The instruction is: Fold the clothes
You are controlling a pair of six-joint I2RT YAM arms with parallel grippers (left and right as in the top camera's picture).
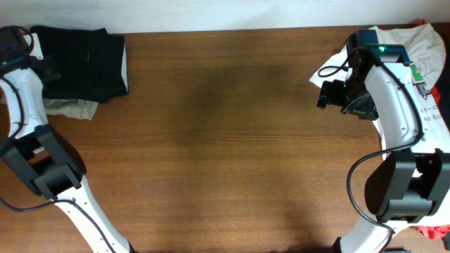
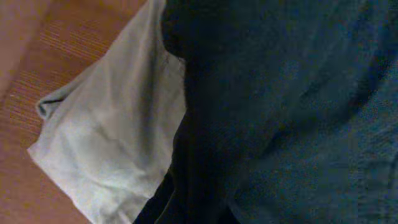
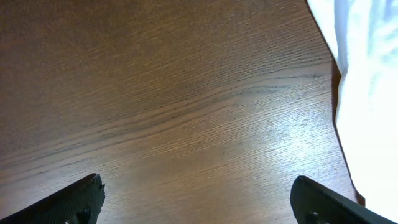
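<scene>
The black shorts overhang one side while the beige-khaki shorts stick out (image 1: 76, 108) beneath, so my left gripper should regrip the black shorts (image 1: 79, 65) and shift them over the stack.
A folded black pair of shorts (image 1: 84, 60) lies at the table's far left corner, on top of beige-khaki shorts (image 1: 70, 107) that stick out beneath it. In the left wrist view the black shorts (image 2: 280, 112) fill most of the frame, with the beige shorts (image 2: 106, 137) to their left; no fingers show there. My left gripper (image 1: 15, 43) is by the black shorts' left edge, its jaws unclear. A white printed T-shirt (image 1: 422, 49) lies crumpled at the far right, and its edge shows in the right wrist view (image 3: 367, 93). My right gripper (image 1: 329, 93) (image 3: 199, 208) is open and empty over bare wood just left of the T-shirt.
The brown wooden table (image 1: 225, 140) spans the view. A red item (image 1: 436, 232) sits at the front right corner, and a bit of red (image 1: 420, 24) shows by the T-shirt. Both arm bases stand at the front edge, well in from the corners.
</scene>
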